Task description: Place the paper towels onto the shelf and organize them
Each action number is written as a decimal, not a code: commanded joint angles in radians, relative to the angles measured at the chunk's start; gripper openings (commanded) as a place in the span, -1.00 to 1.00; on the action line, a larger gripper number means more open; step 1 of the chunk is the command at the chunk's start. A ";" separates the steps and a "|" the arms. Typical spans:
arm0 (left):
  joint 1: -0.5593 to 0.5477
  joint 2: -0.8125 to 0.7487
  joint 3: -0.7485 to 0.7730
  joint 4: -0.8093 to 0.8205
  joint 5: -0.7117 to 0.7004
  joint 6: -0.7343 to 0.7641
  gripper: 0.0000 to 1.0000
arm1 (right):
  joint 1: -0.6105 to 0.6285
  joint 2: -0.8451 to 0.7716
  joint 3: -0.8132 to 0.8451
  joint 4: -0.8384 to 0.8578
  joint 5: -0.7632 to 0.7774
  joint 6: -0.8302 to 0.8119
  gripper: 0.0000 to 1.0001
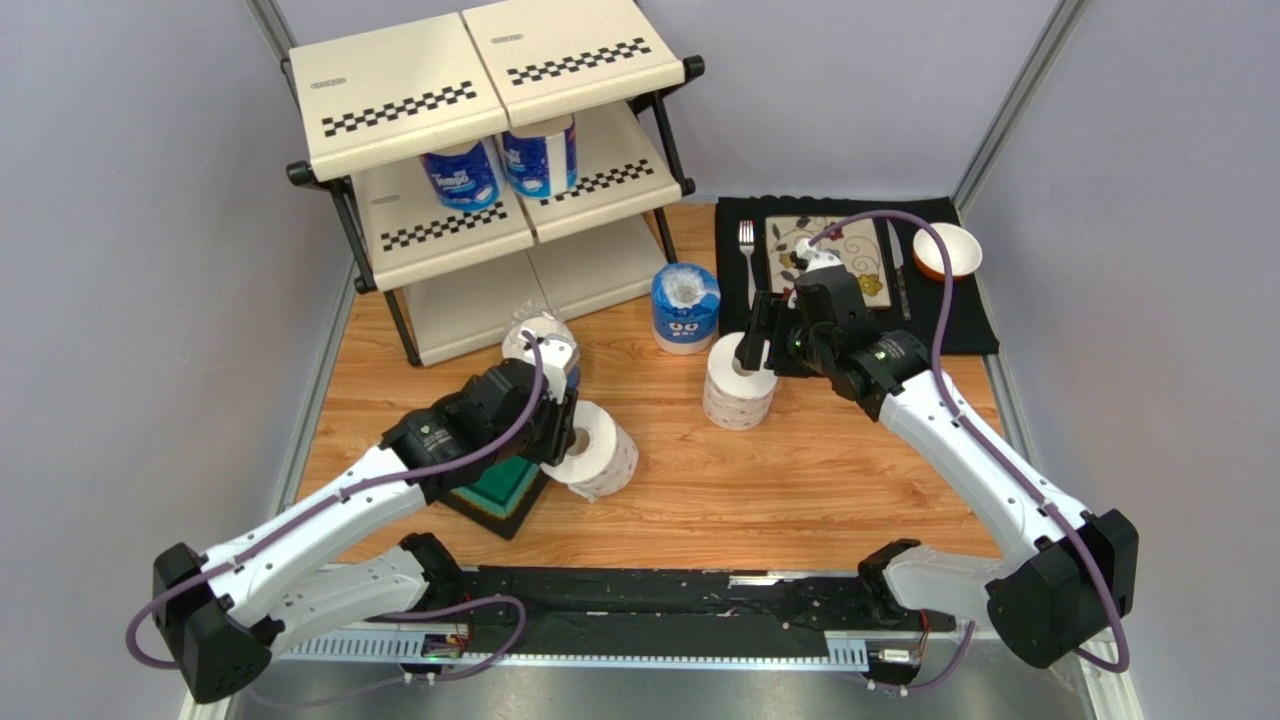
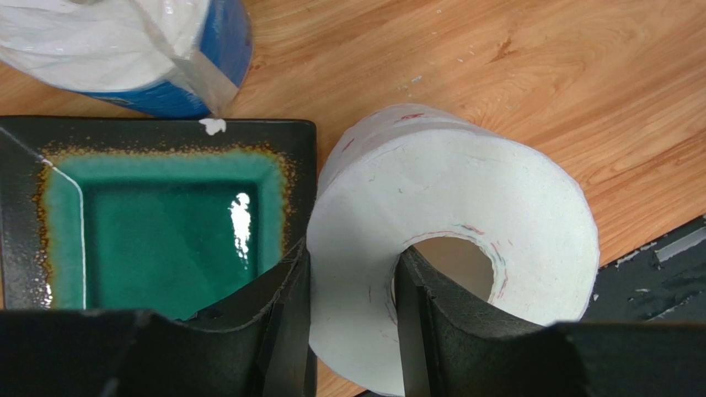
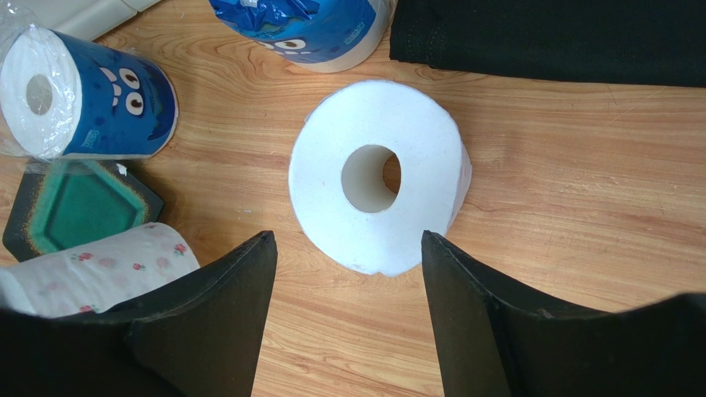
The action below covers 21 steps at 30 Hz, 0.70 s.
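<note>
The patterned white roll (image 1: 601,459) is leaning toward the green dish in my left gripper. I need to set the roll upright and open first, and then grip the roll's side (image 2: 352,269) squarely.
The shelf (image 1: 496,90) stands at the back left with two blue-wrapped paper towels (image 1: 499,162) on its middle tier. My left gripper (image 1: 564,428) (image 2: 352,281) is shut on the wall of a faintly patterned white roll (image 1: 604,453) (image 2: 464,190), one finger inside the core and one outside. Another faintly patterned white roll (image 1: 739,387) (image 3: 323,182) stands upright mid-table. Just behind it my right gripper (image 1: 759,338) (image 3: 344,244) is open, with the roll beyond its fingertips. Another blue-wrapped roll (image 1: 685,308) (image 3: 315,29) stands near the shelf, and one (image 1: 538,342) (image 3: 124,99) stands upright by the left arm.
A square green-glazed dish (image 1: 504,488) (image 2: 166,240) sits right beside the held roll. A black placemat (image 1: 962,323) with a plate, a fork and an orange bowl (image 1: 947,251) covers the back right. Grey walls close in the table.
</note>
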 commanded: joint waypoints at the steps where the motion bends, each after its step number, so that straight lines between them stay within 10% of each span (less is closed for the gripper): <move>1: -0.074 0.047 0.027 0.100 -0.101 -0.037 -0.67 | -0.003 -0.015 0.005 0.015 0.009 -0.003 0.36; 11: -0.132 0.090 -0.018 0.183 -0.078 -0.060 -0.42 | -0.003 -0.009 0.010 0.017 0.003 -0.007 0.36; 15: -0.146 0.099 -0.024 0.189 -0.083 -0.056 0.17 | -0.003 -0.004 0.007 0.020 -0.002 -0.003 0.36; 21: -0.146 0.053 -0.050 0.194 -0.100 -0.059 0.53 | -0.003 0.000 0.004 0.020 -0.006 -0.003 0.36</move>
